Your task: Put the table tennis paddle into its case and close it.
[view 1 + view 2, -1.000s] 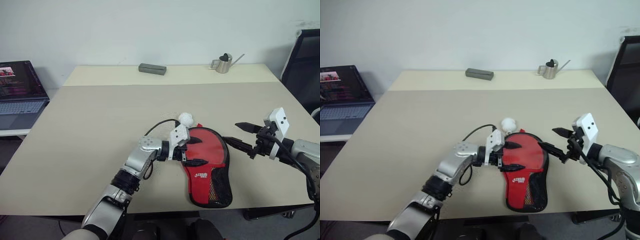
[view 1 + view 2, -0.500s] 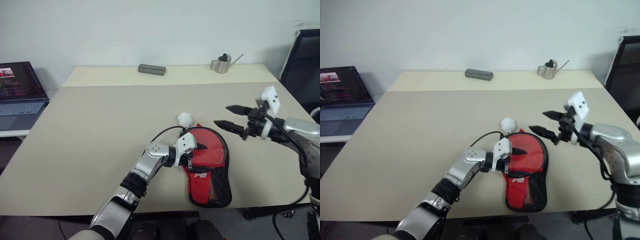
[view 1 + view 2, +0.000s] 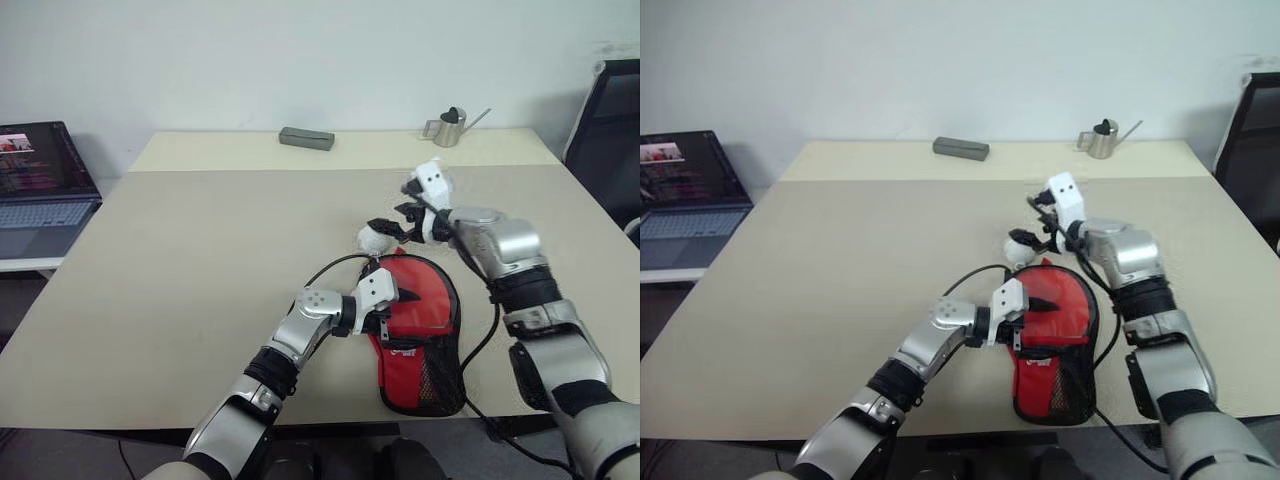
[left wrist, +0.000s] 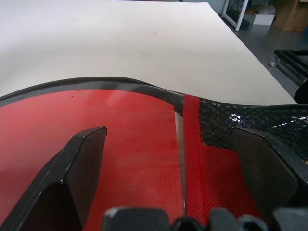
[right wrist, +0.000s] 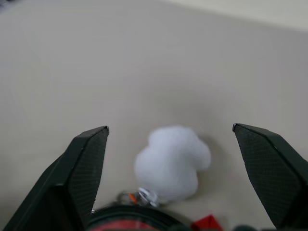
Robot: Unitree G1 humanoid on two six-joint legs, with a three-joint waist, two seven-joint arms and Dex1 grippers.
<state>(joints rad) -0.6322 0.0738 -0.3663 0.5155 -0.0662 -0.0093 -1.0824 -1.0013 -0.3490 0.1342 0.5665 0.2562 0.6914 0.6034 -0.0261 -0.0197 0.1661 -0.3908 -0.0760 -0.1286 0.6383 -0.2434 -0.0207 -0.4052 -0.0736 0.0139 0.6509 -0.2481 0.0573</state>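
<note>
A metal clasp [image 5: 147, 196] joins the white pom-pom [image 3: 373, 241] to the zipper. The pom-pom should pull the zipper around the case's rim to the case's near end when I tug it.
The case [image 3: 418, 340], a flat pouch with a red panel and black mesh, lies near the table's front edge. Its white pom-pom [image 3: 372, 238] rests on the table at the case's far end. My left gripper [image 3: 402, 308] is open, its fingers [image 4: 82, 163] spread low over the red panel [image 4: 130, 130] at the case's left side. My right gripper [image 3: 392, 220] is open and hovers just above the pom-pom [image 5: 171, 161], one finger to each side of it, holding nothing. The table tennis paddle is hidden; I cannot tell it apart from the case.
A small metal watering can [image 3: 445, 127] and a grey block [image 3: 305, 138] stand at the far edge of the beige table [image 3: 200, 230]. An open laptop [image 3: 40, 190] sits on a side surface at the left. A black chair [image 3: 612, 120] stands at the right.
My right arm has swung in from the table's right side, forward and to the left, and now hangs over the pom-pom. The left gripper stays open over the case.
</note>
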